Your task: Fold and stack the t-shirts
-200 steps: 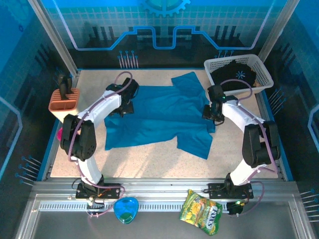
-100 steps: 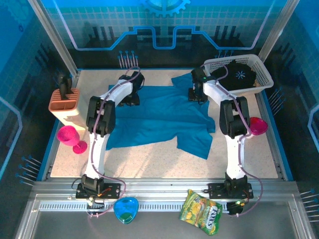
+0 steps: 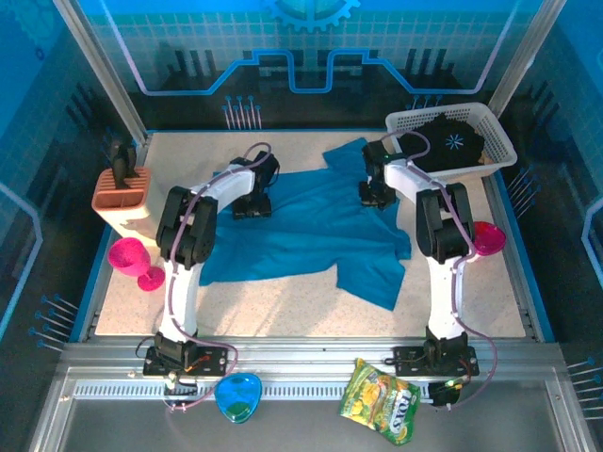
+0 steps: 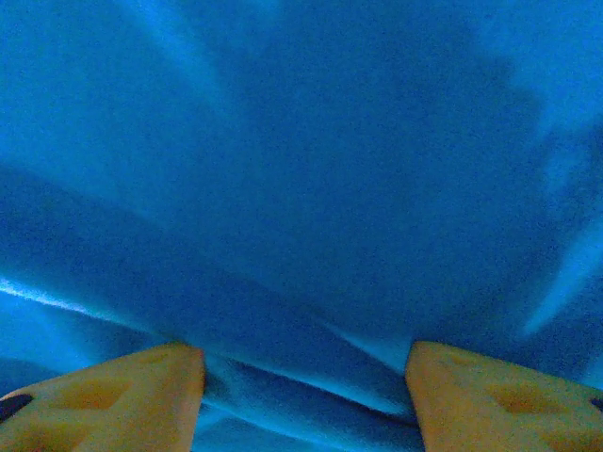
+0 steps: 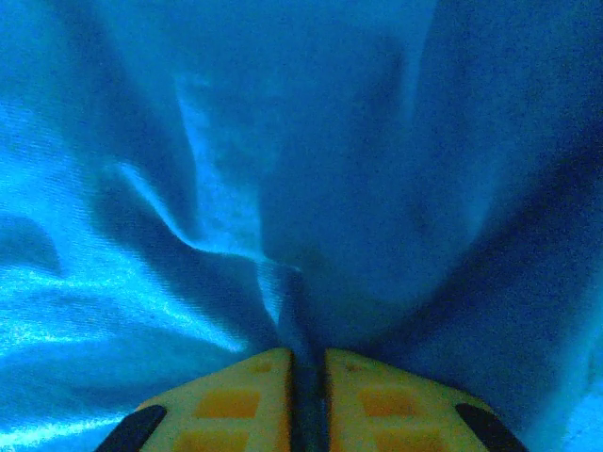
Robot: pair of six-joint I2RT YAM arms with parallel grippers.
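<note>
My open left gripper is straddling a fold (image 4: 306, 384) well within the teal-blue t-shirt's edge, so it should move away and pinch the far hem corner before folding.
A teal-blue t-shirt (image 3: 301, 226) lies spread and wrinkled across the middle of the table. My left gripper (image 3: 252, 202) is down on its far left part. In the left wrist view its yellow fingers (image 4: 122, 391) stand well apart, open, with a ridge of teal cloth (image 4: 311, 311) between them. My right gripper (image 3: 374, 193) sits on the shirt's far right part, by the sleeve. There its fingers (image 5: 236, 400) are shut on a thin fold of the teal cloth (image 5: 283, 282). A black t-shirt (image 3: 450, 141) with a white starburst lies in the basket.
The white mesh basket (image 3: 502, 132) stands at the back right corner. An orange holder (image 3: 122, 193) and a pink goblet (image 3: 127, 256) stand at the left edge. A pink and white cup (image 3: 485, 237) is at the right. A snack bag (image 3: 382, 400) and a blue dish (image 3: 237, 397) lie on the front rail.
Both arms reached out to the shirt's far part, then drew slightly back toward me. The right fingers closed onto a fold of cloth. The left fingers narrowed somewhat.
</note>
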